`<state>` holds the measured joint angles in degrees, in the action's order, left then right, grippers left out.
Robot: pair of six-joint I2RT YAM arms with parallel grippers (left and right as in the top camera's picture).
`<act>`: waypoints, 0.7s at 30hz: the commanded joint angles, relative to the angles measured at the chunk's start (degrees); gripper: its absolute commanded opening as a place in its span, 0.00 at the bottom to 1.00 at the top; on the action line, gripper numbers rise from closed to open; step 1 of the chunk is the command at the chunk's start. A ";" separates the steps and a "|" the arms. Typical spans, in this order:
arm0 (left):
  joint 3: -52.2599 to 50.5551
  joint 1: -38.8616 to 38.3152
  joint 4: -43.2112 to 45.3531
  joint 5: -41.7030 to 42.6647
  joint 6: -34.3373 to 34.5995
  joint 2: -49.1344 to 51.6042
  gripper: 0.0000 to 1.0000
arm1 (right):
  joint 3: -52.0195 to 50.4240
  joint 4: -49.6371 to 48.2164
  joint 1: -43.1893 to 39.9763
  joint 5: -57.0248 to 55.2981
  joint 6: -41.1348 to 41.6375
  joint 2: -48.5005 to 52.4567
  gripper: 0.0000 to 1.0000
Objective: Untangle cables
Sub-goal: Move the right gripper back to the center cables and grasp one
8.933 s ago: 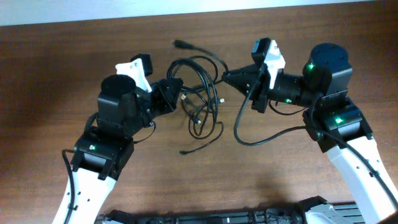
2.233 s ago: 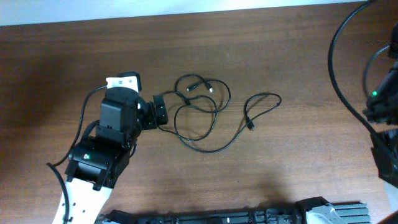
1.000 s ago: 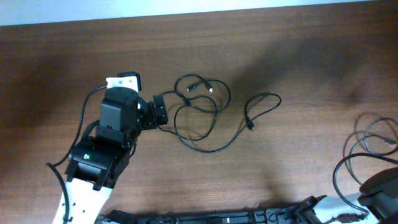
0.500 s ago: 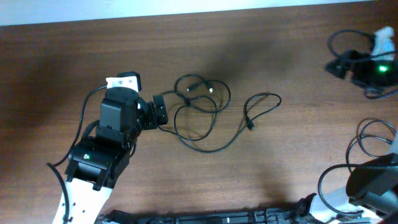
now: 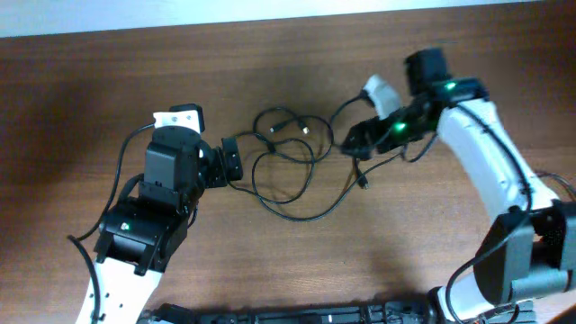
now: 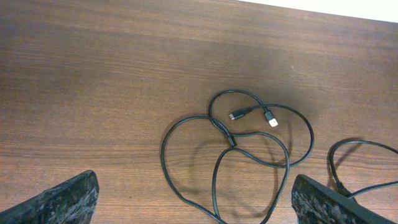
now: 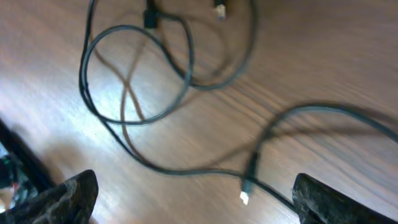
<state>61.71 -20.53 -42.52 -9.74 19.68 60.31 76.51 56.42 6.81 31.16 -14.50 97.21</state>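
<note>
The loops' near bend (image 5: 274,202) lies clear of the plugs, next to open wood. My right gripper should go on moving down toward it until its fingers are on both sides of the cords (image 5: 286,213).
The cables (image 5: 284,202) lie as thin black cords in loose overlapping loops mid-table, crossing at several spots (image 6: 231,140), with two plug ends (image 6: 239,114) side by side inside a small loop. My left gripper (image 5: 231,160) is open at the loops' left edge; in its wrist view the gripper (image 6: 194,200) straddles the lowest loop without touching it. My right gripper (image 5: 353,142) hangs open over the right-hand loop. In the blurred right wrist view the gripper (image 7: 196,200) is spread around a silver-tipped plug (image 7: 244,198).
Bare brown wooden table (image 5: 432,261) surrounds the cords. The right arm (image 5: 477,153) reaches in from the right edge, its own thicker wire beside it. A white wall strip (image 6: 348,7) runs along the far table edge.
The right arm has swung in from the far right edge to hover over the right end of the cords. The left arm has moved a little and opened its gripper, and the cords have been spread into looser loops.
</note>
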 commanded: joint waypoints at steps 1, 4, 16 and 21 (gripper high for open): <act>0.11 0.13 -0.02 -0.79 -0.02 -0.39 0.99 | -4.68 -6.58 4.63 0.17 8.74 0.02 0.99; 0.11 0.13 -0.02 -0.79 -0.02 -0.39 0.99 | -7.76 -12.04 9.88 0.13 17.79 0.04 0.99; 0.11 0.13 -0.04 -0.79 -0.02 -0.39 0.99 | -9.14 -17.25 24.20 -4.96 7.54 2.49 0.99; 0.11 0.13 -0.02 -0.79 -0.02 -0.39 0.99 | -9.14 -20.06 27.78 -4.02 2.32 8.61 0.99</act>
<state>61.71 -20.53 -42.68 -9.76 19.68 60.31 67.68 37.65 32.53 26.81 -8.23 102.48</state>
